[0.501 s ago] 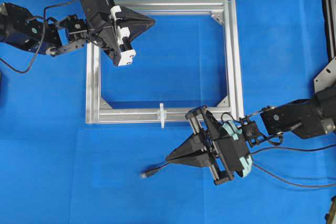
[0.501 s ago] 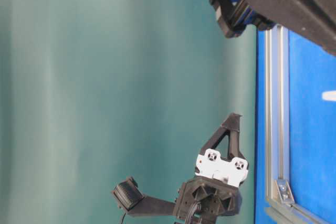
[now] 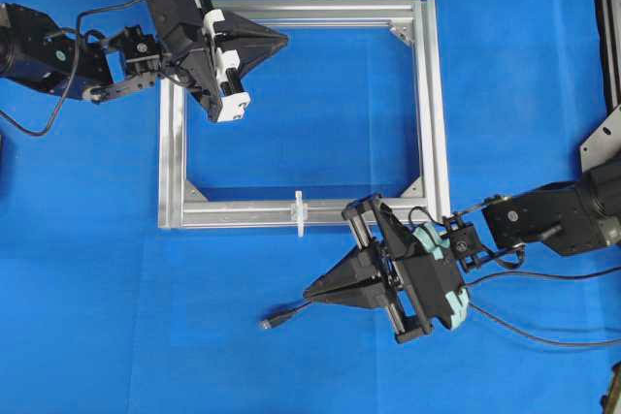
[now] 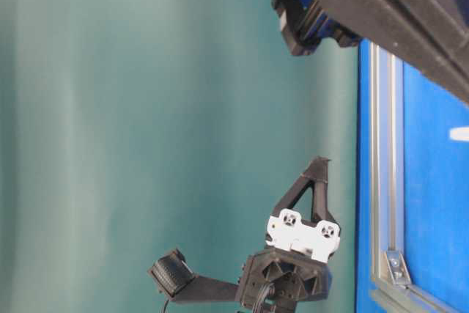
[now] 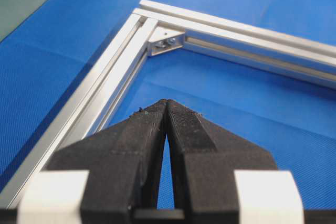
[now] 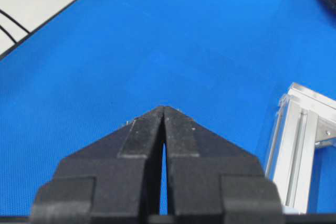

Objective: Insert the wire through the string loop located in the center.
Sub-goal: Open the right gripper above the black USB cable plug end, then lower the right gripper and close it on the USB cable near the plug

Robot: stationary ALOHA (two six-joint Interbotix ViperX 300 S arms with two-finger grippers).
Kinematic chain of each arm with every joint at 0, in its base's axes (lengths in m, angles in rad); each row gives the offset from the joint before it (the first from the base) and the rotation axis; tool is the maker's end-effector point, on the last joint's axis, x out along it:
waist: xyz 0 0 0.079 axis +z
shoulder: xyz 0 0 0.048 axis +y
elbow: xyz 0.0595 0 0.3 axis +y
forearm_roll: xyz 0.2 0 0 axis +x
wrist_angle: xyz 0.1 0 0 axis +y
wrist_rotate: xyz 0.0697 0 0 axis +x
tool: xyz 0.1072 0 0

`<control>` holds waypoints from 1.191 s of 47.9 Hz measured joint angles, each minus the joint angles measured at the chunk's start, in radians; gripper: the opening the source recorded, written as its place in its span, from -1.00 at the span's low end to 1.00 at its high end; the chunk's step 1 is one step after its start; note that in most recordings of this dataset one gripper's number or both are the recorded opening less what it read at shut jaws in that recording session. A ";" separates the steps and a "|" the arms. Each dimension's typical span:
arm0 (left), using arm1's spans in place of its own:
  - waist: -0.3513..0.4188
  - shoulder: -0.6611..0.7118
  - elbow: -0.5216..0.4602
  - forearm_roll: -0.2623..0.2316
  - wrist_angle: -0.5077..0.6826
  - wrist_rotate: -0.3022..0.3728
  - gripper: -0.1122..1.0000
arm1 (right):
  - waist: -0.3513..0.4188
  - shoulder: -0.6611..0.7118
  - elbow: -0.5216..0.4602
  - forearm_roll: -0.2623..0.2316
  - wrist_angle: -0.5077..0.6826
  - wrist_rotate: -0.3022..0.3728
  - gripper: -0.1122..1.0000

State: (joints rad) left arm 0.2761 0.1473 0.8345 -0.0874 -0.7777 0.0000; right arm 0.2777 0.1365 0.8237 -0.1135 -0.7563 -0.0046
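I see a short piece of wire (image 3: 302, 308) behind the dark plug tip (image 3: 277, 319), so I expect the plug tip to keep pointing straight ahead when I carry it.
The wire (image 3: 291, 311) lies on the blue mat below the frame, its small dark plug tip (image 3: 267, 321) pointing left. It runs right, under my right gripper (image 3: 309, 292), which hovers shut well above it; the right wrist view shows nothing between its jaws (image 6: 164, 108). The string loop (image 3: 300, 213) stands whitish and upright on the frame's bottom rail, up and left of that gripper's tip. My left gripper (image 3: 283, 39) is shut and empty by the frame's top rail near its left corner, with the frame's top right corner seen in the left wrist view (image 5: 166, 102).
The silver aluminium frame (image 3: 427, 94) forms a square in the middle of the blue mat, with corner brackets (image 5: 165, 42). One frame corner (image 6: 299, 129) shows right of my right gripper. Loose black arm cables (image 3: 543, 336) trail at the lower right.
My right gripper has crept slightly left over the wire. The left gripper has barely shifted. Both stay shut.
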 measured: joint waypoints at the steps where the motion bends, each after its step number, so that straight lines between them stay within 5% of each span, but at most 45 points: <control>1: 0.000 0.000 0.000 0.000 0.000 0.000 -0.80 | 0.000 0.000 0.002 0.000 0.000 0.002 -0.88; 11: 0.000 -0.002 0.000 0.000 -0.002 0.002 -0.80 | 0.000 0.000 0.000 -0.002 0.023 0.012 -0.67; 26: 0.000 0.000 0.005 0.002 0.000 0.002 -0.80 | 0.000 0.000 -0.014 0.000 0.077 0.032 0.72; 32: 0.000 0.000 0.006 0.002 0.000 0.002 -0.80 | 0.002 0.000 -0.020 0.000 0.086 0.031 0.51; 57: 0.000 0.000 0.008 0.002 -0.002 0.002 -0.80 | 0.015 0.169 -0.058 0.008 0.063 0.117 0.55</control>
State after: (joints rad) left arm 0.2761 0.1473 0.8422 -0.0859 -0.7793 0.0015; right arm 0.2930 0.3053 0.7655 -0.1058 -0.6934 0.1120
